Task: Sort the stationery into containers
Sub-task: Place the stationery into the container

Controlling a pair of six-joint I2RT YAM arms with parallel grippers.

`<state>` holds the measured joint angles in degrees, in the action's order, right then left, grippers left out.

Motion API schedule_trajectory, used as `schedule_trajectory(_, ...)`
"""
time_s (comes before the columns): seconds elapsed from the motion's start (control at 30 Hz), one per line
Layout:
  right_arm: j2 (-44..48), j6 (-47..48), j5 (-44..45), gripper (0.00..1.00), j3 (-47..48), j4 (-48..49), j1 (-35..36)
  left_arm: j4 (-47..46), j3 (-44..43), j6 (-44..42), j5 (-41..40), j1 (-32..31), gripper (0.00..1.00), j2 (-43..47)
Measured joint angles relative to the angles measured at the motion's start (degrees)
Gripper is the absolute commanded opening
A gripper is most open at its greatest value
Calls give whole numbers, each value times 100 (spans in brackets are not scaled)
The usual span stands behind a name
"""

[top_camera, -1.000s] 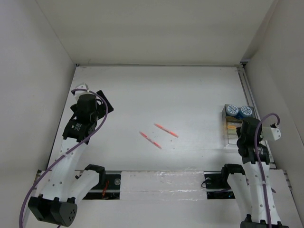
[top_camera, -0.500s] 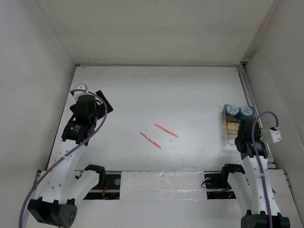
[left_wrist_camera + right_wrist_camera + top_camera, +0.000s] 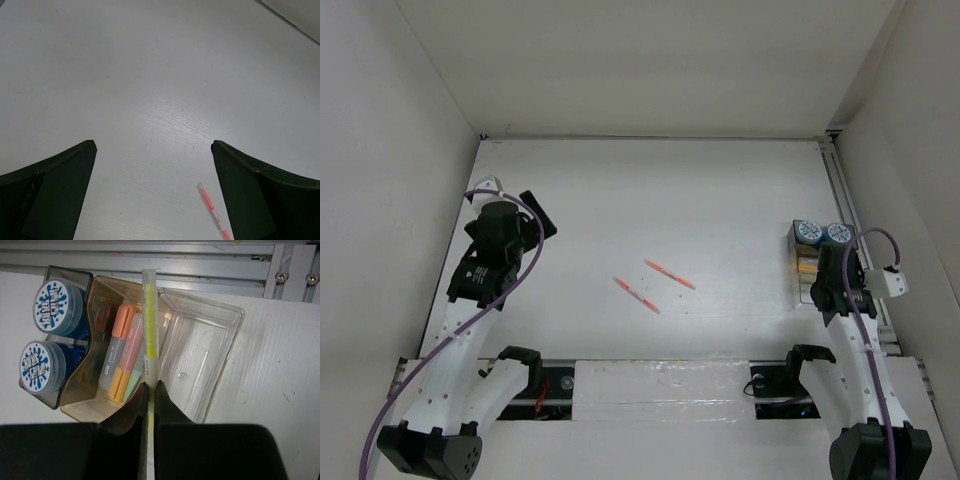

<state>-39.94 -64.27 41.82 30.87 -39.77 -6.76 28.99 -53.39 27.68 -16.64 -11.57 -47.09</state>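
Note:
The yellow marker (image 3: 150, 325) is pointing along the empty clear compartment (image 3: 192, 362). My right gripper should keep moving the marker there until it is past the divider, and then let go.
My right gripper (image 3: 150, 385) is shut on a thin yellow marker (image 3: 149, 325), which sticks out forward over the clear tray (image 3: 226, 335). It lies along the divider between the tan compartment and the bare clear one. Orange, pink and green markers (image 3: 122, 352) lie in the tan compartment. Two blue-and-white tubs (image 3: 52, 300) (image 3: 36, 365) sit in the dark end section. Two red-pink pens (image 3: 669, 274) (image 3: 636, 294) lie mid-table. My left gripper (image 3: 152, 150) is open above the table, with one pen (image 3: 212, 210) by its right finger.
An aluminium rail (image 3: 200, 255) runs just behind the tray along the table's right edge (image 3: 842, 190). White walls enclose the table on the left, back and right. The arm bases and a taped strip (image 3: 660, 385) sit at the near edge.
The right wrist has turned and shifted slightly left over the tray, still gripping the yellow marker. The left arm has drifted a little toward the near side. The pens lie as before.

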Motion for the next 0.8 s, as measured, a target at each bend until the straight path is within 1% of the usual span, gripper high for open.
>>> schedule_trajectory(0.13,-181,2,-4,0,-37,94,0,0,0,0,0,0,100,9)
schedule_trajectory(0.5,-76,103,-216,0,-83,131,0,0,0,0,0,0,100,26)
schedule_trajectory(0.8,144,-208,-341,0,-221,72,0,0,0,0,0,0,100,-9)
